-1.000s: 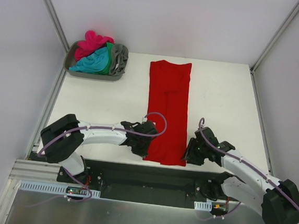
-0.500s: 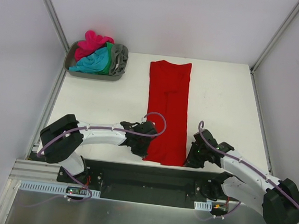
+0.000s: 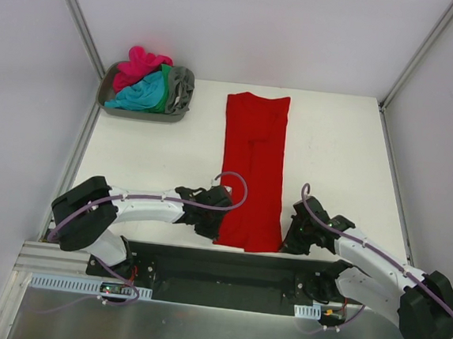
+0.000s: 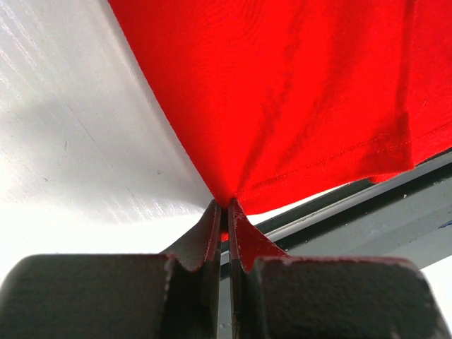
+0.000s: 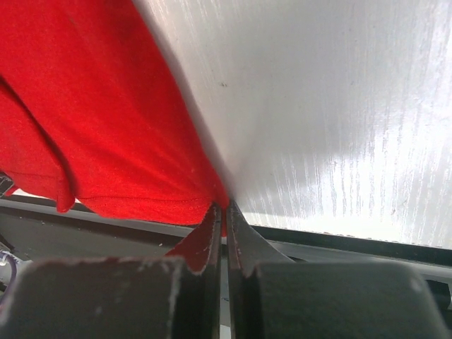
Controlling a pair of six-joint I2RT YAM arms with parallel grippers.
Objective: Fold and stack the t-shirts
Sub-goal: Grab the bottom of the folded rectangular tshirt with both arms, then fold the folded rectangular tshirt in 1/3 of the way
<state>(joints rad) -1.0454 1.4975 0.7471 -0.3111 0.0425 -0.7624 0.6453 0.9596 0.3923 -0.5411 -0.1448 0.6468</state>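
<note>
The bright red t-shirt's hem corners (image 3: 274,247) are pinched by both grippers, so my right gripper keeps moving its corner over the flat strip until that corner lies past the strip's middle (image 3: 277,149).
The bright red t-shirt (image 3: 253,164) lies as a long narrow strip down the middle of the white table, hem at the near edge. My left gripper (image 3: 215,230) is shut on its near left hem corner; the left wrist view shows red cloth (image 4: 282,92) pinched between the fingertips (image 4: 225,210). My right gripper (image 3: 285,240) is shut on the near right hem corner; the right wrist view shows the cloth (image 5: 92,120) pinched in it (image 5: 226,209). Magenta-pink (image 3: 140,63), teal-blue (image 3: 138,92), green (image 3: 164,89) and grey (image 3: 182,86) t-shirts lie heaped at the back left.
The heaped shirts sit in a grey plastic tray (image 3: 144,115) at the table's back left corner. The table's near edge and a dark gap (image 3: 226,265) lie just in front of both grippers. Metal frame posts stand at the back corners.
Both grippers have stayed nearly in place at the near hem; the left arm has shifted a little to the left. The shirt's far end has not moved.
</note>
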